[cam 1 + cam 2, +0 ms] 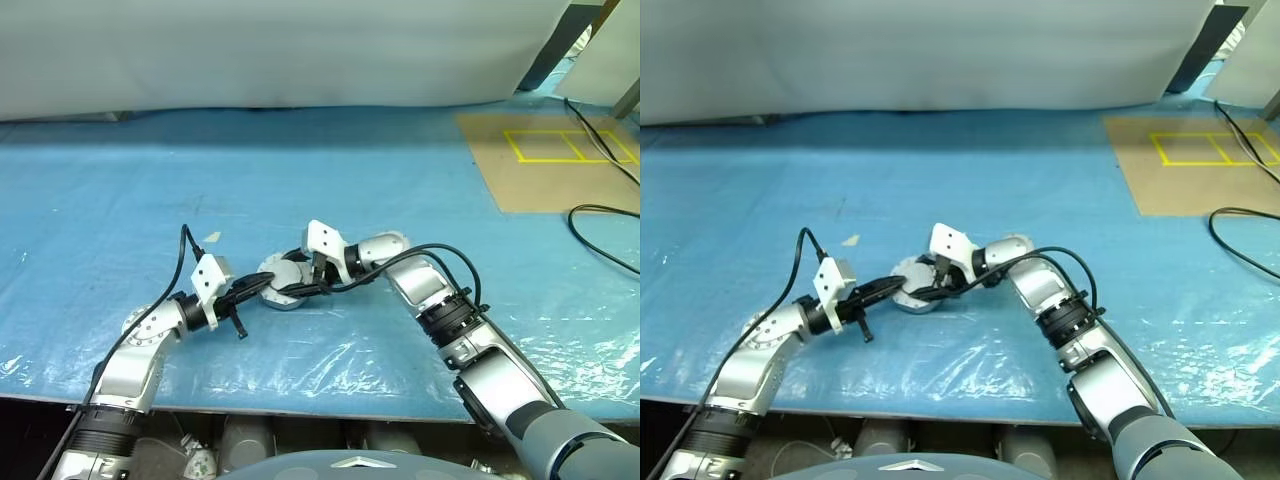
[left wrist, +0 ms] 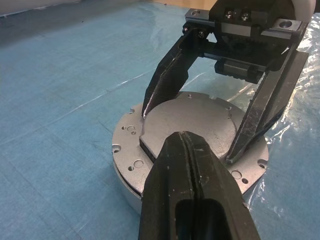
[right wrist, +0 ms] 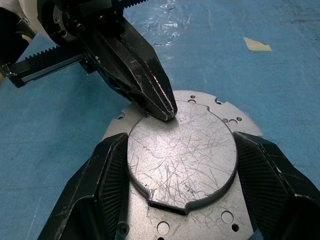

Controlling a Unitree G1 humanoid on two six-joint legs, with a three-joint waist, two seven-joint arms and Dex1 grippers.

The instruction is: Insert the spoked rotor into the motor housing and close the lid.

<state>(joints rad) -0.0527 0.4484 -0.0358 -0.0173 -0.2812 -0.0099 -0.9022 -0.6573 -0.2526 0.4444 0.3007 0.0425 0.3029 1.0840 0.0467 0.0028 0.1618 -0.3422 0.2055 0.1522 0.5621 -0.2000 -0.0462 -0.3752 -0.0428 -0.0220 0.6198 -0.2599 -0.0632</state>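
My right gripper straddles just the lid's raised plate, so it should grasp the lid and motor housing together from the side while my left gripper steadies them.
The lid lies smooth grey face up on the motor housing, near the middle of the blue sheet. My right gripper reaches over it, and its two fingers press against opposite sides of the lid's raised round plate. My left gripper comes in from the other side, shut. Its joined tip rests on the edge of that raised plate, between the right gripper's fingers. The spoked rotor is hidden.
A blue plastic sheet covers the table. A cardboard panel marked with yellow tape squares lies at the back right, with a black cable by it. A small scrap of tape lies behind the left arm. The table's front edge runs just below the arms.
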